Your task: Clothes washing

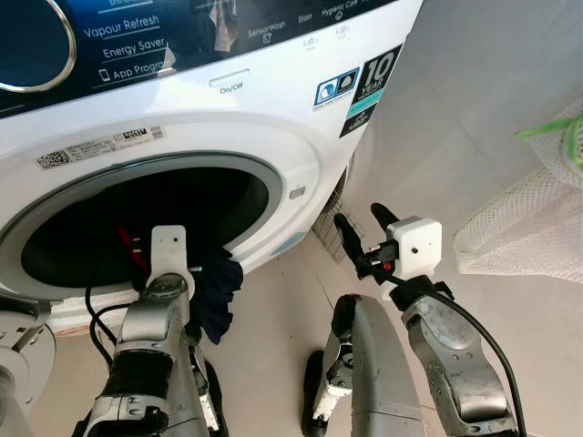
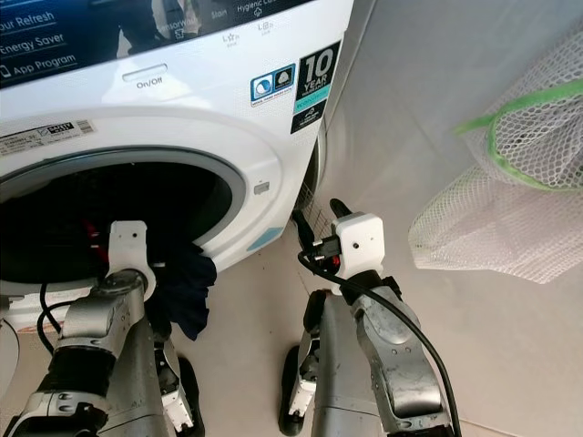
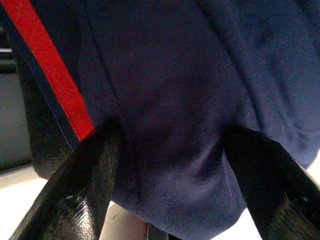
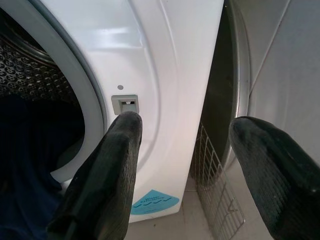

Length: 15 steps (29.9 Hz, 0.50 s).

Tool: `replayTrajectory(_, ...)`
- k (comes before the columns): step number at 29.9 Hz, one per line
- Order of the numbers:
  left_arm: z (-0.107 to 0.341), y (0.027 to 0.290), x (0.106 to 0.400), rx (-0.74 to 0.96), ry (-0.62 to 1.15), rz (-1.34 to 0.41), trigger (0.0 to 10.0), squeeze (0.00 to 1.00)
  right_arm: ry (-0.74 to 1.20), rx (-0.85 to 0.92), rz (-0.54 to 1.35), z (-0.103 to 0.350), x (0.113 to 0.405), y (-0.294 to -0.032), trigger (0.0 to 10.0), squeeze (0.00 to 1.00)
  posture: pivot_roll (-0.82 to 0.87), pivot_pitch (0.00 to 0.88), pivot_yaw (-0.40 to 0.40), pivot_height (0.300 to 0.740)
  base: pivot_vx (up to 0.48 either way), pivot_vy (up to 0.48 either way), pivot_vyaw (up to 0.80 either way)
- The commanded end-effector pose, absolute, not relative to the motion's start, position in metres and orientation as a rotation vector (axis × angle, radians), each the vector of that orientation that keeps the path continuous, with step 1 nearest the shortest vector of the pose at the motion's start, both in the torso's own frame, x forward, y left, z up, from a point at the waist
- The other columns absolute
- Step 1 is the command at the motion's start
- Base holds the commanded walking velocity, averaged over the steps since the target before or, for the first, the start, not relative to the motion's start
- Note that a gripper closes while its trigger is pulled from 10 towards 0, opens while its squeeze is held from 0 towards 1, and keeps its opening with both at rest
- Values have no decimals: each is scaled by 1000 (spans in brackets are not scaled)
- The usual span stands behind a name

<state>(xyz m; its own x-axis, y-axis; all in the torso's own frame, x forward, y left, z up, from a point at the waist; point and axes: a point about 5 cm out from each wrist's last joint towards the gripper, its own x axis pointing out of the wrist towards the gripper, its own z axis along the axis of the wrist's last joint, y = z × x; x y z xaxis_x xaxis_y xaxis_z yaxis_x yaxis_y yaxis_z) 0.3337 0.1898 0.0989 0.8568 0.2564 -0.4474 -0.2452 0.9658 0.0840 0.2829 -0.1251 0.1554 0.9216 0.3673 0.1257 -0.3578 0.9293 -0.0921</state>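
Note:
The garment's hanging end (image 1: pixel 214 309) will stay draped outside when I push a fold into the drum, because the navy garment hangs limply over the drum's rim (image 1: pixel 219 262).
The white front-loading washing machine (image 1: pixel 273 137) stands with its round drum opening (image 1: pixel 137 228) uncovered. A navy garment (image 1: pixel 219 291) with a red stripe (image 3: pixel 50 70) hangs over the lower right rim of the opening, part of it inside the drum. My left gripper (image 3: pixel 165 195) reaches into that opening, its fingers spread wide with the navy cloth lying between them. To the right of the opening my right gripper (image 1: pixel 362 223) is open and holds nothing, pointing at the machine's front near the door latch slot (image 4: pixel 125 104).
A white mesh laundry bag (image 1: pixel 528 228) with a green rim hangs at the right against the wall. A wire rack (image 4: pixel 215 195) sits in the narrow gap between machine and wall. Part of the machine's open door (image 1: pixel 18 355) shows at lower left. Pale tiled floor lies below.

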Motion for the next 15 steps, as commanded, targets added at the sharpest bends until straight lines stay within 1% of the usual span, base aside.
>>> replayTrajectory(1, 89, 191, 332, 5, 485, 277, 10000, 0, -121, -71, 367, 150, 280, -129, 10000, 0, 20, 382, -135, 511, 0, 0, 0)
replayTrajectory(11, 78, 198, 338, 17, 466, 302, 10000, 0, -120, -77, 368, 151, 280, -131, 10000, 0, 5, 388, -148, 511, 0, 0, 0)
replayTrajectory(12, 78, 198, 339, 10, 464, 303, 8706, 0, -120, -78, 368, 151, 280, -131, 10000, 0, 3, 389, -149, 511, 0, 0, 0)
replayTrajectory(13, 78, 198, 339, 10, 464, 303, 8706, 0, -120, -78, 368, 151, 280, -131, 10000, 0, 3, 389, -149, 511, 0, 0, 0)
replayTrajectory(14, 77, 199, 340, 0, 452, 303, 0, 0, -120, -80, 369, 151, 280, -131, 10000, 0, 1, 389, -151, 511, 0, 0, 0)
replayTrajectory(15, 78, 199, 341, -2, 447, 303, 0, 0, -119, -81, 370, 151, 280, -131, 10000, 0, 1, 389, -151, 511, 0, 0, 0)
